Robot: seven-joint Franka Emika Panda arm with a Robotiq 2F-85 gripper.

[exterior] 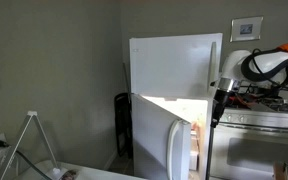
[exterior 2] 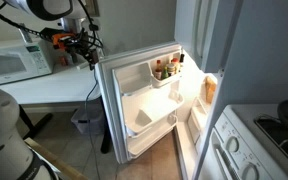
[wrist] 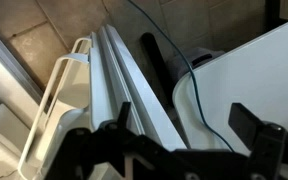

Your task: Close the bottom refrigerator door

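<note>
I expect the bottom refrigerator door [exterior: 152, 142], since its top edge [exterior: 156, 107] slants out from the black object's side, to swing flush under the freezer door when I push.
The bottom refrigerator door [exterior 2: 134, 110] stands wide open, its inner shelves with bottles facing the camera. In an exterior view its white outer face [exterior: 164, 140] and long vertical handle [exterior: 174, 150] show below the shut freezer door [exterior: 174, 65]. My gripper [exterior 2: 87, 50] is open and empty, just above and beside the door's top outer corner; it also shows in an exterior view [exterior: 220, 100]. In the wrist view the open jaws [wrist: 189, 125] hang over the door's top edge [wrist: 134, 85], with the inner shelves [wrist: 49, 110] to the left.
A white oven [exterior: 254, 140] stands next to the fridge, and its stove top [exterior 2: 274, 125] shows too. A white table [exterior 2: 44, 90] with a microwave [exterior 2: 14, 62] lies behind the door. Cables [wrist: 179, 60] hang by the table edge. A black object [exterior: 122, 120] stands beside the fridge.
</note>
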